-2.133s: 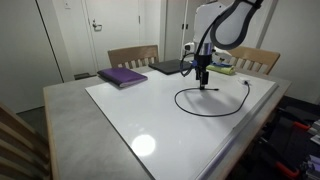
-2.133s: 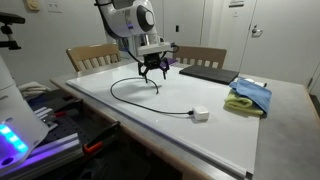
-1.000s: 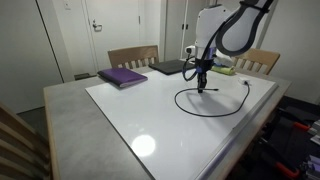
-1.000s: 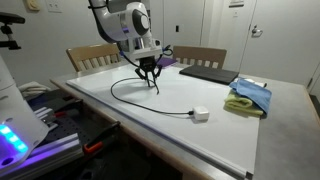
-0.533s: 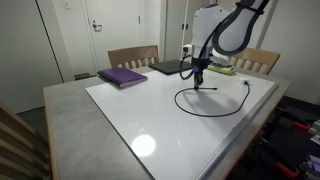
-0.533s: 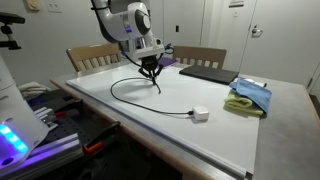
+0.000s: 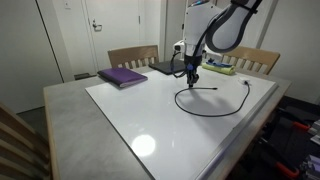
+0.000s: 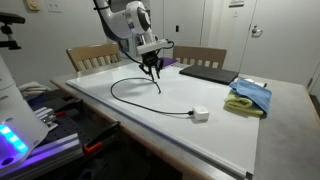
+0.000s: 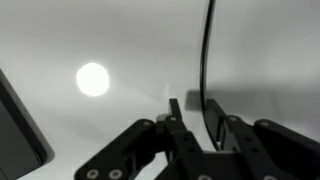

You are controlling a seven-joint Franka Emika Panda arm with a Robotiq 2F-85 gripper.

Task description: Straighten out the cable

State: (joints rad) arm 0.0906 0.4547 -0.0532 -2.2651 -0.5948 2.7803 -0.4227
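Observation:
The black cable is lying against a finger of my open gripper [image 9: 204, 93]. I should centre the fingers over the cable [image 7: 195, 89] and take hold of it before I pull the cable's loop straight.
The black cable [image 7: 178, 99] lies in a wide loop on the white table top [image 7: 150, 120]. In an exterior view it curves [image 8: 113, 90] round to a small white adapter [image 8: 200, 115] at one end. My gripper [image 7: 192, 76] [image 8: 154, 72] hangs just above the table at the far side of the loop. In the wrist view the cable [image 9: 207, 50] runs from the top of the picture down between the narrow jaws of the gripper [image 9: 194, 112]. It lies against one finger, and a thin slit shows beside the other finger [image 9: 176, 108].
A purple book [image 7: 123, 76] and a closed dark laptop [image 7: 167, 67] [image 8: 208, 72] lie at the far side of the table. A blue and yellow cloth [image 8: 250, 97] sits near one corner. Wooden chairs [image 7: 133, 55] [image 8: 92, 55] stand behind the table.
The jaws, spread wide two seconds ago, have closed only partway round the cable. The gripper has since sunk slightly and shifted toward the laptop side, leaving the cable where it was.

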